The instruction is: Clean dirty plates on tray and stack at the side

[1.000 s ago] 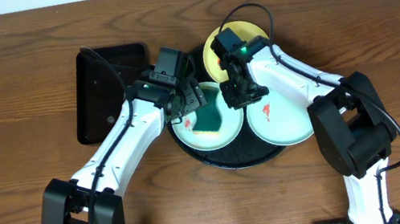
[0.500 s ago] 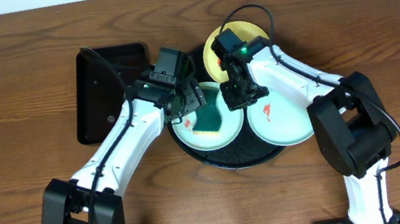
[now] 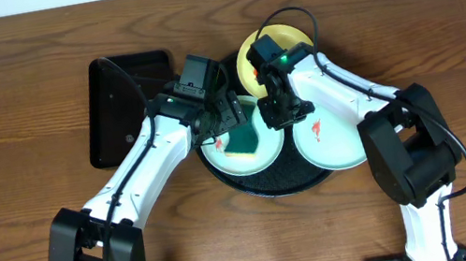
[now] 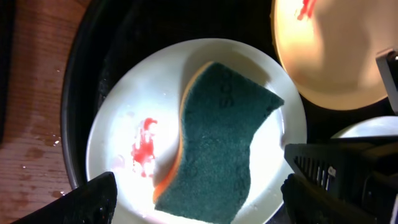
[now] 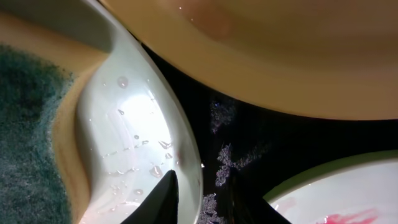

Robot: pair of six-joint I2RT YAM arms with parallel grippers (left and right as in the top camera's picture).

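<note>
I should take the green sponge [image 3: 240, 140] with my left gripper and wipe the red smear beside it, while my right gripper stays at the plate's rim [image 5: 196, 178] to keep the plate steady.
The round black tray [image 3: 266, 185] holds three plates. The yellow plate [image 3: 251, 54] lies at the back. The left mint plate [image 3: 218, 157] carries a green sponge [image 4: 224, 143] and a red smear [image 4: 144, 143]. The right mint plate [image 3: 335, 146] has a red smear too. My left gripper [image 4: 199, 190] is open and empty, with its fingers [image 4: 93, 199] wide on either side of the sponge plate. My right gripper [image 5: 205, 196] is open. It straddles the sponge plate's rim [image 5: 189, 162], one finger inside and one over the tray.
A smaller rectangular black tray [image 3: 121, 111] stands at the left, beside the round tray. Bare wooden table [image 3: 12, 111] lies on all sides. Water drops and foam lie on the tray floor [image 5: 224, 162] between the plates.
My right gripper has shifted slightly to the right and forward, and the right mint plate has slid a little to the right. My left gripper has moved slightly to the right.
</note>
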